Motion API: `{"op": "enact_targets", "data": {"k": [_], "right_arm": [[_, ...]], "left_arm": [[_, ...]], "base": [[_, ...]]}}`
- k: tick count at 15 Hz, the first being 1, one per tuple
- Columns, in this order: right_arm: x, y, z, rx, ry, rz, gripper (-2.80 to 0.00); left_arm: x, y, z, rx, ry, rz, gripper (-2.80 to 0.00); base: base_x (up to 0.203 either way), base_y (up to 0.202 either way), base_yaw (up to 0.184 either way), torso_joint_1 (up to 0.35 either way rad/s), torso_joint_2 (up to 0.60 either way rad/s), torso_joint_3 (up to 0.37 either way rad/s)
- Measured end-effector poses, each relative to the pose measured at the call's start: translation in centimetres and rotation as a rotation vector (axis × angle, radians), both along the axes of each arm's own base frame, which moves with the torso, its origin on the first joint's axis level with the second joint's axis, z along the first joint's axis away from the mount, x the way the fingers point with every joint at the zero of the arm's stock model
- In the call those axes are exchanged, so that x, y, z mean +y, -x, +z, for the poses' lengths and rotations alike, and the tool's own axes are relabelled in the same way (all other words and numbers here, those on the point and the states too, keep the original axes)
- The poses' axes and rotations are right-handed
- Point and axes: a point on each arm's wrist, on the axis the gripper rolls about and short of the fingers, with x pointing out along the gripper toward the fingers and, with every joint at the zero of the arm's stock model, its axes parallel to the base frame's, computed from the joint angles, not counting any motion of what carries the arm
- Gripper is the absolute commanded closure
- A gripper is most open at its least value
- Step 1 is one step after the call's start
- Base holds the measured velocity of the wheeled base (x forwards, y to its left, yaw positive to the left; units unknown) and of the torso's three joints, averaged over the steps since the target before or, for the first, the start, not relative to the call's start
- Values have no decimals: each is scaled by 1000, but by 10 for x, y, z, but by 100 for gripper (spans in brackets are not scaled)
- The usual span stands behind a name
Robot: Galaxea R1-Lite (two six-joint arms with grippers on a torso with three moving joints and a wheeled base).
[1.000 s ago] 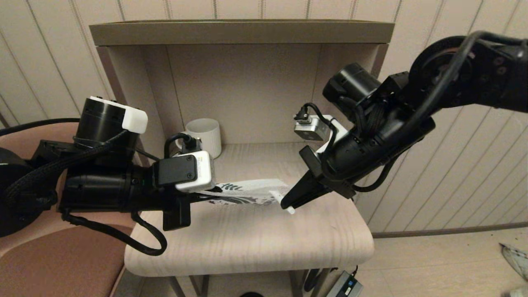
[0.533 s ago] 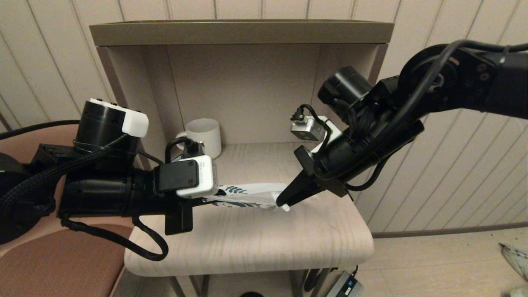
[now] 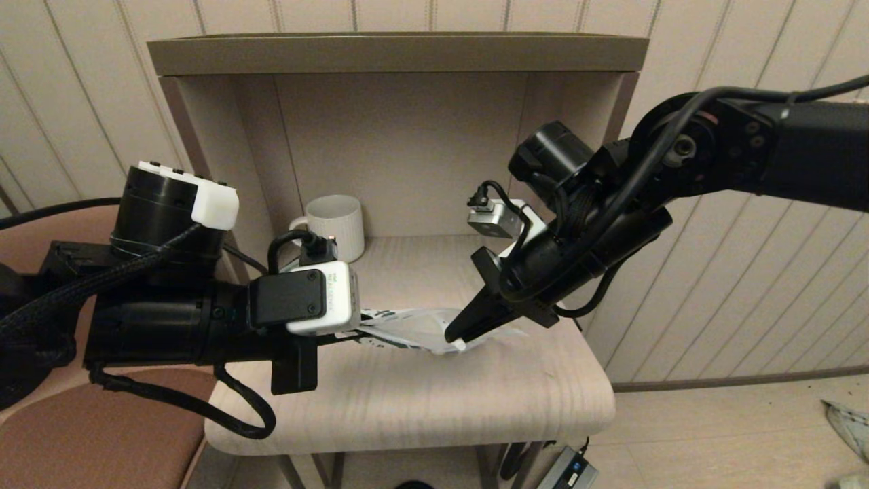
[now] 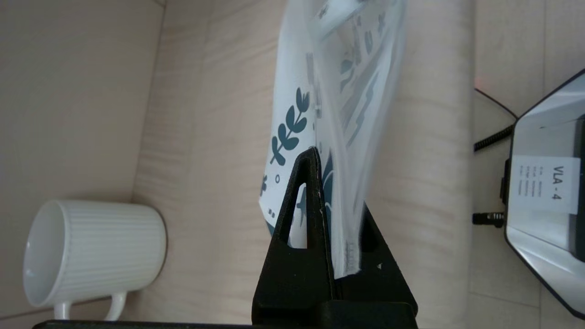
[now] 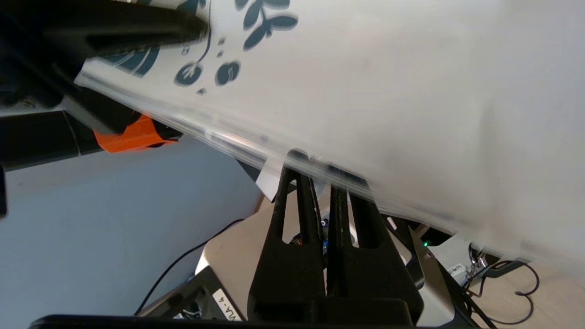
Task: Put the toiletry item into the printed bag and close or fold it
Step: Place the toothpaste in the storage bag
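Note:
The printed bag (image 3: pixel 415 327) is tilted low under my right gripper. My left gripper should first lift the bag upright, and then my right gripper should come to the bag's loose end (image 3: pixel 516 333).
The printed bag (image 3: pixel 407 326), white with dark teal leaf motifs, hangs just above the wooden shelf top (image 3: pixel 421 401), held by my left gripper. My left gripper (image 3: pixel 349 331) is shut on the bag's left end; the left wrist view shows the bag (image 4: pixel 297 91) pinched in that gripper (image 4: pixel 340 192). My right gripper (image 3: pixel 456 336) is shut at the bag's right edge. A small white end of the toiletry item (image 3: pixel 463 347) pokes out at its tips. In the right wrist view the bag (image 5: pixel 388 91) covers the tips of the right gripper (image 5: pixel 315 176), with the toiletry item (image 5: pixel 269 177) beside one finger.
A white ribbed mug (image 3: pixel 336 221) stands at the back left of the niche, also seen from the left wrist (image 4: pixel 96 251). Niche walls enclose the back and sides. A brown chair (image 3: pixel 102 435) sits at the left. A power adapter (image 3: pixel 570 472) lies on the floor below.
My right gripper has moved left toward the left gripper. The bag now reaches past the right gripper's tips. Less of the white stick shows at the right tips.

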Motion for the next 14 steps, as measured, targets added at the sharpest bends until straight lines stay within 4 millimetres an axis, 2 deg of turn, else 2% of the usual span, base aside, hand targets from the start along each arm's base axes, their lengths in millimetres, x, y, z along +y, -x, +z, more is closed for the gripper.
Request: {"op": "enact_targets", "data": {"k": [6, 7, 9, 10, 12, 14], "right_arm": [[2, -5, -2, -14, -11, -6, 0], [2, -5, -2, -14, -10, -7, -280], [2, -5, -2, -18, -11, -3, -280], [3, -4, -1, -21, -11, 2, 0], [2, 0, 2, -26, -13, 7, 0], [-2, 8, 13, -50, -29, 11, 0]], "left_arm": [[-4, 6, -1, 1, -4, -24, 0], [-5, 7, -1, 2, -4, -26, 0], [-5, 7, -2, 3, -5, -28, 0], [-5, 7, -2, 5, -5, -28, 0], [-5, 7, -3, 10, -5, -26, 0], [-5, 7, -3, 17, -3, -24, 0]], "base": [[0, 0, 0, 0, 0, 0], [0, 0, 0, 0, 0, 0], [0, 0, 0, 0, 0, 0], [0, 0, 0, 0, 0, 0], [0, 0, 0, 0, 0, 0], [0, 0, 0, 0, 0, 0]]}}
